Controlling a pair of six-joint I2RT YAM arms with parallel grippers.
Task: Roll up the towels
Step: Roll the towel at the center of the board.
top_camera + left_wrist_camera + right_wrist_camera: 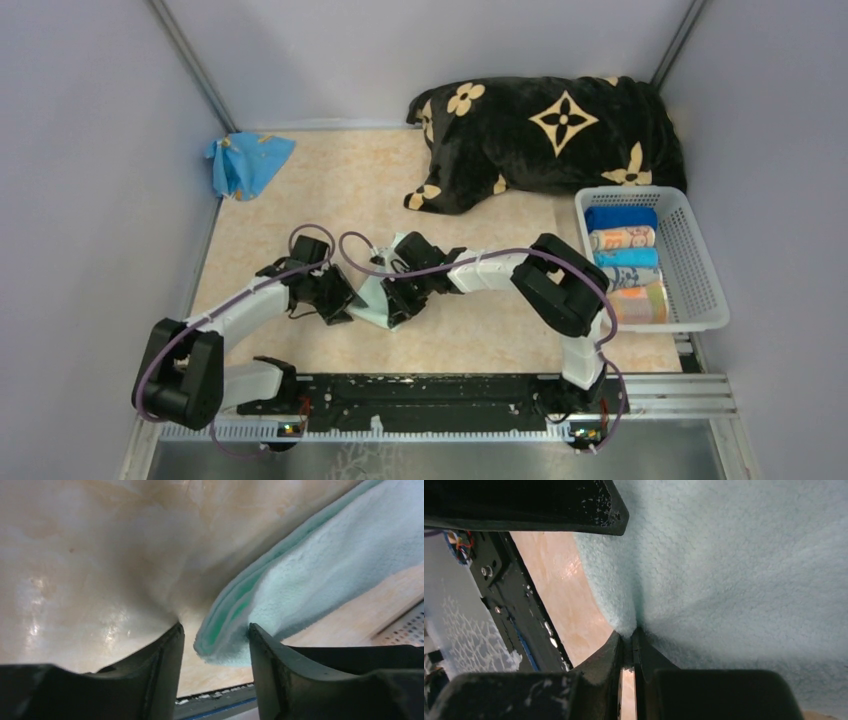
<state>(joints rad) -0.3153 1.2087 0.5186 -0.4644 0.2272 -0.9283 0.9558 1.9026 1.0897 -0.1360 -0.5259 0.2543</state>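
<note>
The mint green towel's layered corner (216, 641) is only a little way into the ends of my left gripper's open fingers, so next my left gripper reaches farther (246, 591) along the folded layers before it closes.
A mint green towel (372, 298) lies folded on the table between my two grippers. In the left wrist view its layered corner (235, 615) sits between my left gripper's fingers (215, 642). The jaws stand apart, and only the right finger touches the cloth. My left gripper (345, 300) is at the towel's left end. My right gripper (397, 298) is at its right end. In the right wrist view it (631, 637) is shut on a pinched edge of the mint towel (734, 565). Most of the towel is hidden under the arms in the top view.
A white basket (690, 250) at the right holds several rolled towels (622, 239). A big black blanket with beige flowers (550, 130) lies at the back. A crumpled blue cloth (245, 160) lies at the back left. The black rail (430, 395) runs along the near edge.
</note>
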